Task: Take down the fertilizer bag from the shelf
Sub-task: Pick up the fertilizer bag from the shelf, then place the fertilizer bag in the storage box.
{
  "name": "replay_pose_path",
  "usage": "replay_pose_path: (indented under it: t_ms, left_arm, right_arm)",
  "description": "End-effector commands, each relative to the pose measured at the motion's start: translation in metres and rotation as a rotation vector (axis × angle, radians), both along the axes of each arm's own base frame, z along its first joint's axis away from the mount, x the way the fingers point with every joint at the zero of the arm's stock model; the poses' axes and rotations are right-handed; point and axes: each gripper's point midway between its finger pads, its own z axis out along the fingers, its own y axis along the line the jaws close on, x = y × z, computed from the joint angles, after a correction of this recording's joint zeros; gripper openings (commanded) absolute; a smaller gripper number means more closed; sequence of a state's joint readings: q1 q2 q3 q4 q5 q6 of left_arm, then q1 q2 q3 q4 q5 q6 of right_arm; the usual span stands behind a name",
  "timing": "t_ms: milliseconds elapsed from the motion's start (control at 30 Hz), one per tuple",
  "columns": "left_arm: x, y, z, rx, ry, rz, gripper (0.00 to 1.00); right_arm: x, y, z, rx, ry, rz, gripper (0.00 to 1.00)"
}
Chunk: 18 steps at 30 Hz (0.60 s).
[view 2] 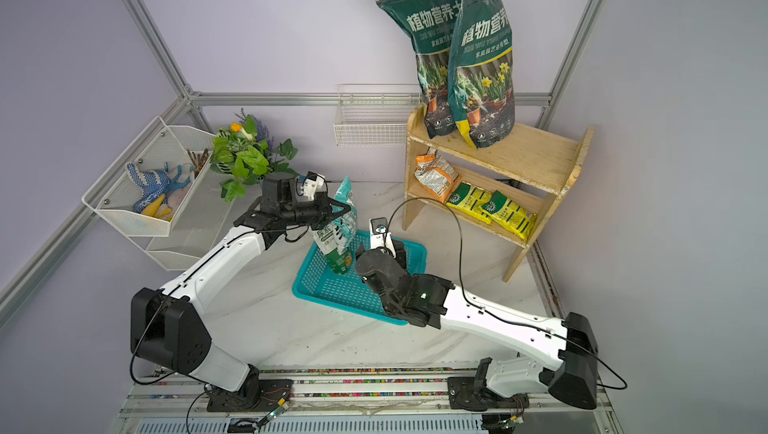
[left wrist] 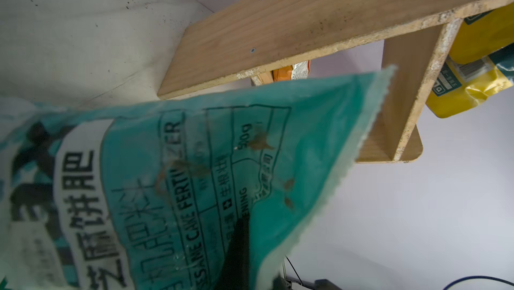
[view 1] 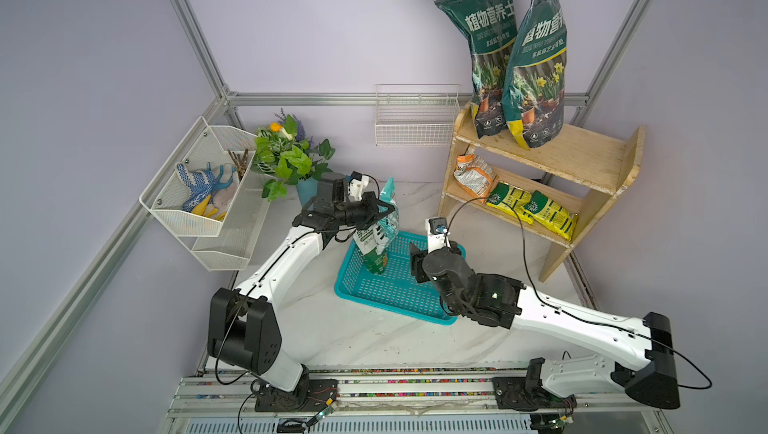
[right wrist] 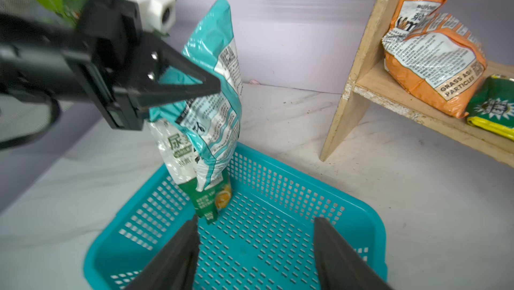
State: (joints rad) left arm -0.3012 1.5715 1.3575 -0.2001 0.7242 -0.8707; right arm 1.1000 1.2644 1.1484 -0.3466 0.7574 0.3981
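Note:
The teal fertilizer bag is hanging right up against the white and green bag [view 1: 371, 248], so next my left gripper moves it over the open basket's bottom [view 1: 401, 270] first and then lowers it.
The teal fertilizer bag [view 1: 390, 195] [view 2: 345, 192] [right wrist: 219, 52] hangs upright over the teal basket [view 1: 386, 290] [right wrist: 278, 191], off the pale wooden shelf [view 1: 582, 153] [view 2: 536, 153] [right wrist: 358, 60]. My left gripper [view 1: 392, 208] [view 2: 349, 206] is shut on the bag's upper part. In the left wrist view the bag [left wrist: 194, 163] fills the lower left of the frame, and one dark finger [left wrist: 237, 249] lies against it. A white and green bag [view 1: 372, 251] [right wrist: 178, 146] stands beside it, its lower end at the basket floor. My right gripper [right wrist: 256, 220] is open over the basket, holding nothing.
Two tall dark green soil bags [view 1: 536, 70] stand on the shelf's top tier. An orange bag [view 1: 473, 176] and yellow bags [view 1: 536, 207] lie on the lower tier. A white wire basket [view 1: 415, 120] hangs on the back wall. Wire baskets with gloves [view 1: 199, 186] and a potted plant [view 1: 291, 157] are at the left.

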Motion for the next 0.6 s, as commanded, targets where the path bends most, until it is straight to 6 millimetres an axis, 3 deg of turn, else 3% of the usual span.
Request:
replay_pose_path:
  t_ms: [0, 167, 567]
  left_arm:
    - [-0.01, -0.015, 0.097, -0.054, -0.24, -0.081, 0.0]
    - [-0.011, -0.022, 0.092, -0.042, -0.222, -0.114, 0.0]
    - [-0.005, -0.035, 0.037, 0.01, -0.157, -0.161, 0.0]
  right_arm:
    - [-0.008, -0.013, 0.002, 0.041, 0.012, 0.014, 0.76]
    - [-0.009, -0.03, 0.007, 0.094, 0.015, 0.009, 0.78]
    - [-0.004, -0.064, 0.014, 0.125, -0.001, -0.056, 0.8]
